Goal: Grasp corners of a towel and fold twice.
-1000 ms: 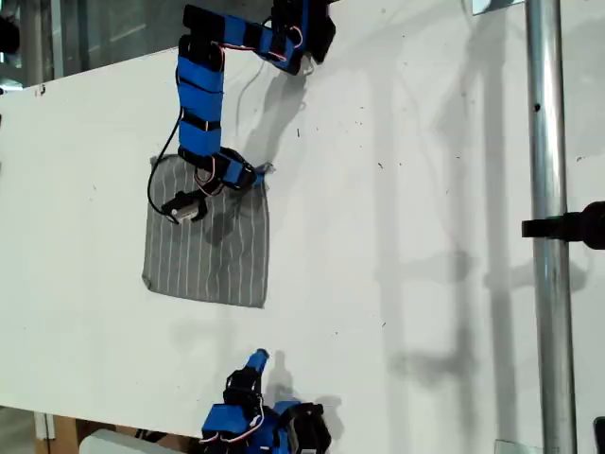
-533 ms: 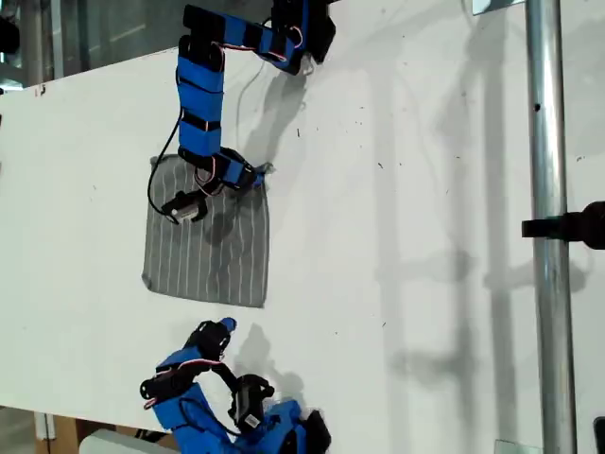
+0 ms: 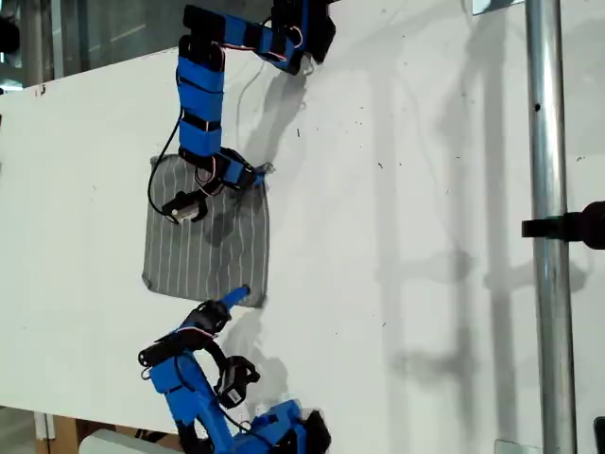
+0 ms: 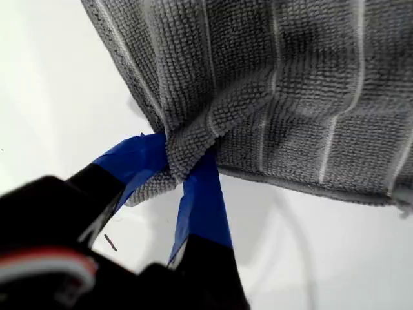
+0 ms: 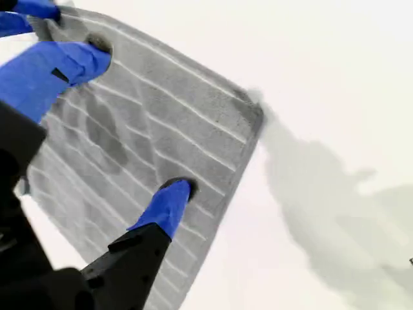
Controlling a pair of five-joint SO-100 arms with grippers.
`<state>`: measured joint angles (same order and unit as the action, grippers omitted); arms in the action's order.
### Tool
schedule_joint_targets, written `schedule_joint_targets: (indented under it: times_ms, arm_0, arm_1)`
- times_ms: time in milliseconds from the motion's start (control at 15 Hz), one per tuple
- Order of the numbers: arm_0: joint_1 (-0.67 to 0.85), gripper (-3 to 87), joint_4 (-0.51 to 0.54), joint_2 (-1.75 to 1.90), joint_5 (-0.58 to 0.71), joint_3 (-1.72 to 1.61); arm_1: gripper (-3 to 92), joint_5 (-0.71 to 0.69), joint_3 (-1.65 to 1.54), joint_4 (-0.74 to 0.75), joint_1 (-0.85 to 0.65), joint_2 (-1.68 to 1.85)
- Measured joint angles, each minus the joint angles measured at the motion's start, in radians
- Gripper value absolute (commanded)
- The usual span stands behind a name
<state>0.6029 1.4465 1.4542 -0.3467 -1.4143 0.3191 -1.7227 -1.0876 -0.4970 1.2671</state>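
I expect the towel (image 3: 198, 246) to fold over and lie as a rumpled strip when I carry the pinched corner across, because that corner bunches into soft ridges (image 4: 213, 123).
The grey striped towel (image 3: 203, 251) lies flat on the white table (image 3: 406, 189). My first gripper (image 3: 257, 176) is at the towel's upper right corner as the exterior view shows it. In the first wrist view that gripper (image 4: 184, 168) is shut on a bunched corner of the towel (image 4: 290, 77). My second gripper (image 3: 234, 296) reaches the towel's lower edge near the lower right corner (image 3: 260, 303). In the second wrist view it (image 5: 115, 132) stands open over the towel (image 5: 193, 123), one fingertip (image 5: 173, 197) on or just above the cloth, and a free corner (image 5: 253, 106) lies beyond.
A vertical metal pole (image 3: 546, 284) with a black clamp (image 3: 567, 227) stands at the exterior view's right. The first arm's base (image 3: 302, 28) sits at the table's far edge, the second arm's base (image 3: 284, 430) at the near edge.
The second arm has swung up from the table's near edge to the towel's lower edge. The first arm and the towel have not moved.
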Motion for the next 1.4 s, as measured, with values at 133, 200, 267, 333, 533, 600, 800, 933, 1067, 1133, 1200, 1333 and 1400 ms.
schedule_joint_targets:
  times_ms: [133, 200, 267, 333, 533, 600, 800, 933, 1067, 1133, 1200, 1333, 1400]
  arm_0:
    - [0.002, 33.8, -0.08, -0.132, 0.0, -0.009]
    - [0.003, 33.8, -0.107, -0.201, 0.0, -0.005]
    - [0.005, 33.6, -0.13, -0.253, 0.0, 0.005]
    - [0.009, 33.4, -0.158, -0.295, -0.009, 0.02]
    - [0.048, 32.3, -0.181, -0.362, -0.026, 0.071]
    - [0.06, 31.6, -0.173, -0.391, -0.028, 0.094]
    - [0.06, 26.3, -0.152, -0.434, -0.037, 0.103]
    - [0.06, 9.2, -0.144, -0.437, -0.037, 0.104]
    - [0.049, -2.9, -0.13, -0.451, -0.025, 0.11]
    - [0.041, -2.9, -0.129, -0.456, -0.023, 0.115]
    - [0.032, -2.9, -0.129, -0.456, -0.023, 0.101]
    - [0.018, -2.9, -0.129, -0.442, -0.023, 0.08]
    - [0.005, -2.9, -0.127, -0.422, -0.023, 0.071]
  arm_1:
    - [-0.2, 0.0, 0.0, 0.0, 0.0, 0.0]
    - [-0.2, 0.0, 0.0, 0.0, 0.0, 0.0]
    - [-0.2, 0.0, 0.0, 0.002, 0.0, 0.0]
    - [-0.2, 0.0, 0.0, 0.002, 0.0, 0.0]
    - [-0.2, 0.0, -0.002, 0.003, 0.0, 0.0]
    - [-0.2, 0.0, -0.002, 0.003, 0.0, 0.0]
    - [-0.2, 0.0, -0.002, 0.003, 0.0, 0.0]
    - [-0.2, 0.0, -0.002, 0.003, 0.0, 0.0]
    - [-0.2, 0.0, -0.005, 0.005, 0.0, 0.002]
    - [-0.2, 0.0, -0.012, 0.015, 0.002, 0.006]
    - [-0.2, 0.0, -0.012, 0.028, 0.005, 0.006]
    - [-0.2, 0.0, -0.028, 0.035, 0.005, 0.02]
    - [-0.2, 0.006, -0.044, 0.035, 0.005, 0.035]
